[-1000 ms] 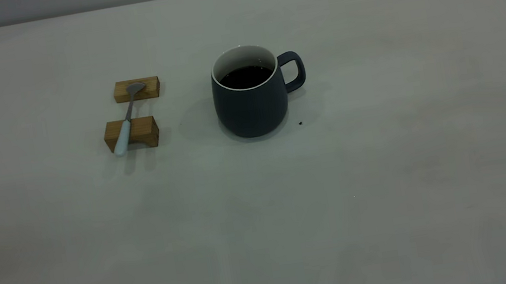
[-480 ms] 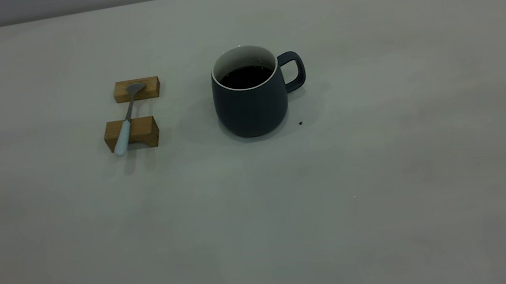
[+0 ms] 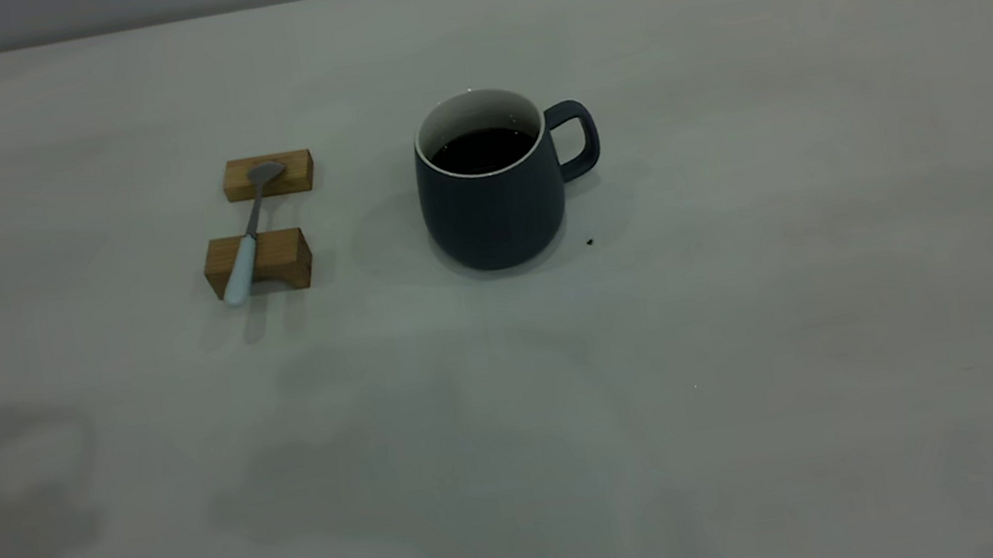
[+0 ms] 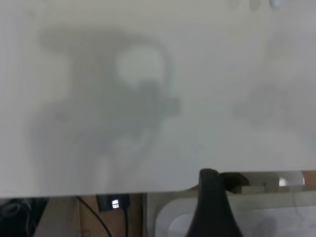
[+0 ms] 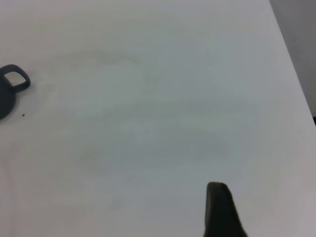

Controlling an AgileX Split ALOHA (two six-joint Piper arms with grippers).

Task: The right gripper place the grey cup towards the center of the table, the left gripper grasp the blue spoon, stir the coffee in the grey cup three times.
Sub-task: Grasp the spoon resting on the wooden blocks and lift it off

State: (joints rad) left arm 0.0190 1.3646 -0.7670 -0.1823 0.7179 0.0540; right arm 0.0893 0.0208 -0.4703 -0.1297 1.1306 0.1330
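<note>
I can see the blue spoon's handle (image 3: 242,269) sticking out free past the near block. I should now move my left gripper toward its raised end (image 3: 236,294) until the fingers are on both sides of it, then close them.
The grey cup (image 3: 494,210) stands upright near the middle of the table (image 3: 801,273), its handle to the right, with dark coffee (image 3: 482,151) inside. Left of it the blue spoon (image 3: 246,238) lies across two wooden blocks, bowl on the far one. Neither gripper shows in the exterior view. The left gripper (image 4: 212,207) hangs over the table's near edge, above a broad shadow. The right gripper (image 5: 219,212) is over bare table, far from the cup (image 5: 5,98), whose handle shows at that view's edge. Nothing is held.
The far block (image 3: 269,176) and the near block (image 3: 277,258) carry the spoon. A small dark speck (image 3: 590,242) lies by the cup's base. Past the table's edge (image 4: 98,190) in the left wrist view are cables and a white surface.
Broad arm shadows have spread over the near left part of the table in the exterior view. The cup, spoon and blocks have not moved.
</note>
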